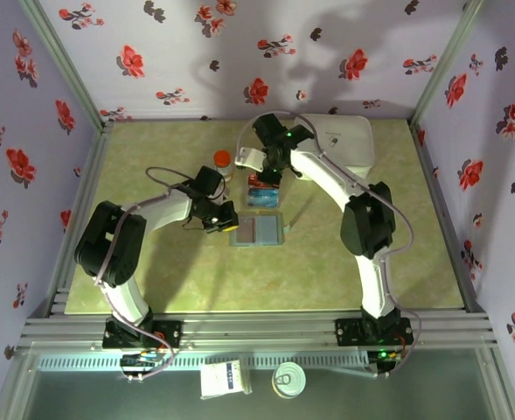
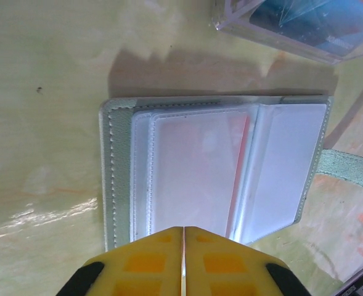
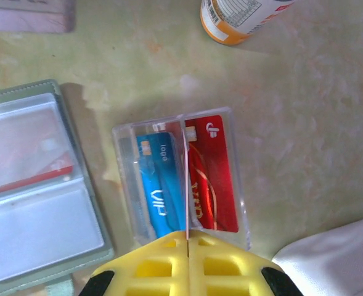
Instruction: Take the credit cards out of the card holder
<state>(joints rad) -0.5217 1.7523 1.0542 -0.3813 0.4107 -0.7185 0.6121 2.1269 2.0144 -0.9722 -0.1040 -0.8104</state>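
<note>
The credit card (image 3: 187,179) is upright and lined up with the long sides of the clear tray, so my right gripper should keep going over the red card (image 3: 216,176) and let go there.
The grey-green card holder (image 1: 259,230) lies open and flat mid-table, its clear sleeves up (image 2: 116,179). A reddish card (image 2: 193,166) still sits inside one sleeve. My left gripper (image 2: 183,229) is shut with nothing visible between its fingers, its tips over the near edge of the sleeves (image 1: 225,223). My right gripper (image 3: 187,234) is shut on a thin credit card (image 3: 186,179) seen edge-on. It holds that card upright over a clear tray (image 3: 243,185) just beyond the holder. A blue card (image 3: 156,185) and a red card (image 3: 215,179) lie in the tray.
An orange-capped bottle (image 1: 224,162) stands just left of the tray (image 1: 261,194). A white zip case (image 1: 349,140) lies at the back right, its corner close to the right gripper (image 3: 335,259). Flowered walls close in the table on three sides.
</note>
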